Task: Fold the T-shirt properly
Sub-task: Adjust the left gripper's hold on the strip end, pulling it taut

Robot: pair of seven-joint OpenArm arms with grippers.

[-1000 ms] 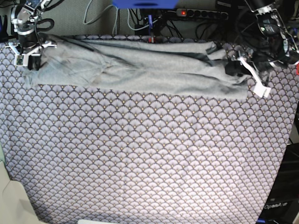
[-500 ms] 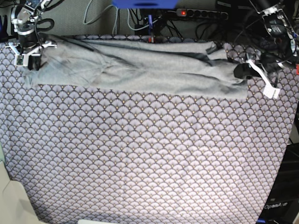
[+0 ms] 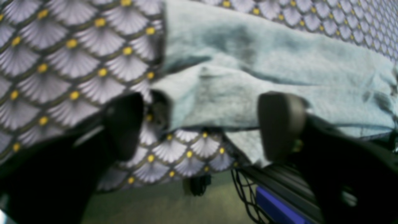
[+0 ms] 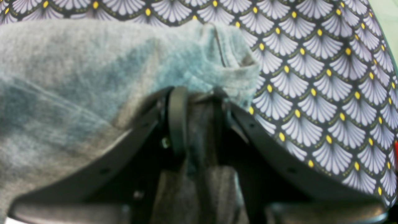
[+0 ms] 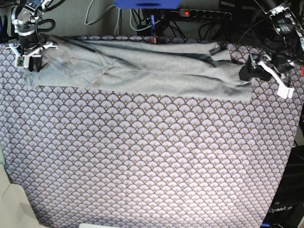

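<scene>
The open fingers of the robot's left gripper are on both sides of the T-shirt's loose end (image 5: 245, 86), so the gripper should keep moving in along the grey cloth (image 5: 225, 74) until its fingers can close on it.
The light grey T-shirt (image 5: 142, 71) lies in a long, wrinkled band along the table's far edge. My right gripper (image 5: 27, 58), at the far left of the base view, is shut on the shirt's left end; in the right wrist view the gripper (image 4: 199, 105) pinches a bunch of grey cloth (image 4: 77, 62). My left gripper (image 5: 248, 71) is open and empty just off the shirt's right end. In the left wrist view its gripper (image 3: 202, 124) straddles the shirt's edge (image 3: 264, 62) without holding it.
The purple-grey fan-scale cloth (image 5: 152, 156) covers the whole table. Cables and a power strip (image 5: 204, 14) run behind the far edge, with a blue object (image 5: 147, 4) above it. The table's far edge and a blue bar (image 3: 279, 199) show under the left gripper.
My left arm has moved to the right, away from the shirt's right end. The shirt and my right gripper have stayed where they were.
</scene>
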